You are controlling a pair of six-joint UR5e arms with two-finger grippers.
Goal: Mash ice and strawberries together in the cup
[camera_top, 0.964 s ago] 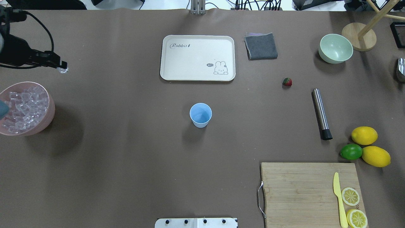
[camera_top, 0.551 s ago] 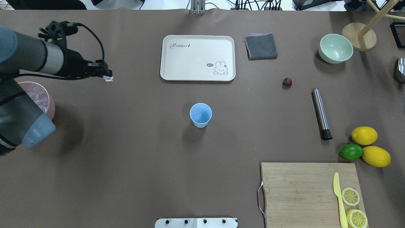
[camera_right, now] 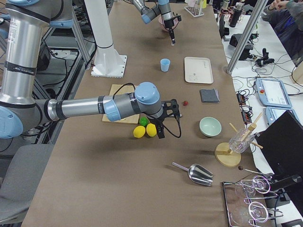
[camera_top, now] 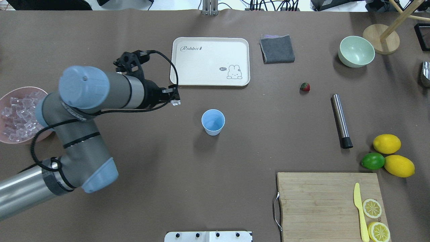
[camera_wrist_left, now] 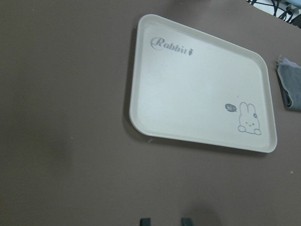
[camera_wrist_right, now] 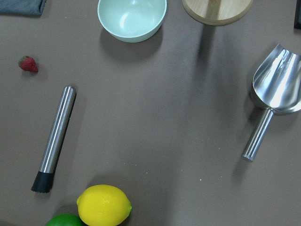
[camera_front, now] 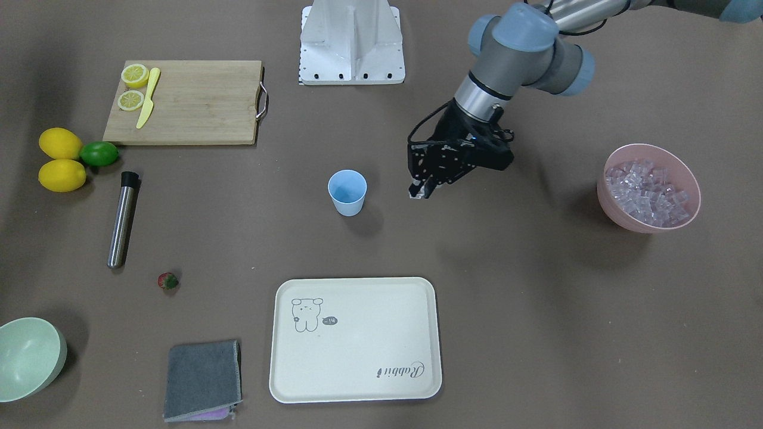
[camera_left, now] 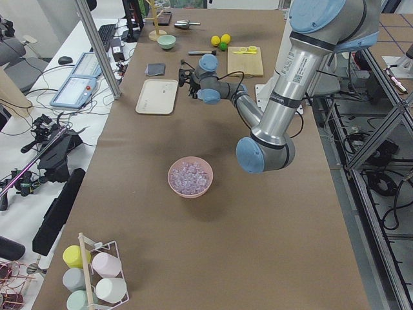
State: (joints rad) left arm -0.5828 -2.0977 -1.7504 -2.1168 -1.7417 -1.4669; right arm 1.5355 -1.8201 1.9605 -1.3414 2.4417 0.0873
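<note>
The ice cube is at the ends of the fingers and the way to the upright light-blue cup is clear. My left gripper should keep going and let go over the cup.
The light-blue cup stands upright mid-table. My left gripper hovers a short way to the cup's left, above the table, shut on a clear ice cube. More ice fills the pink bowl at the far left. The strawberry lies alone on the table, right of the cup. Only the left fingertips show at the bottom edge of the left wrist view. My right gripper shows only in the exterior right view, near the lemons; I cannot tell its state.
A steel muddler lies right of the strawberry. A cream tray sits behind the cup, with a grey cloth and pale green bowl further right. A cutting board with knife and lemon slices, lemons and a lime fill the front right. A metal scoop lies far right.
My left arm has swung from beside the pink bowl rightward across the table, carrying the ice cube to a spot just left of the cup. Nothing else moved.
</note>
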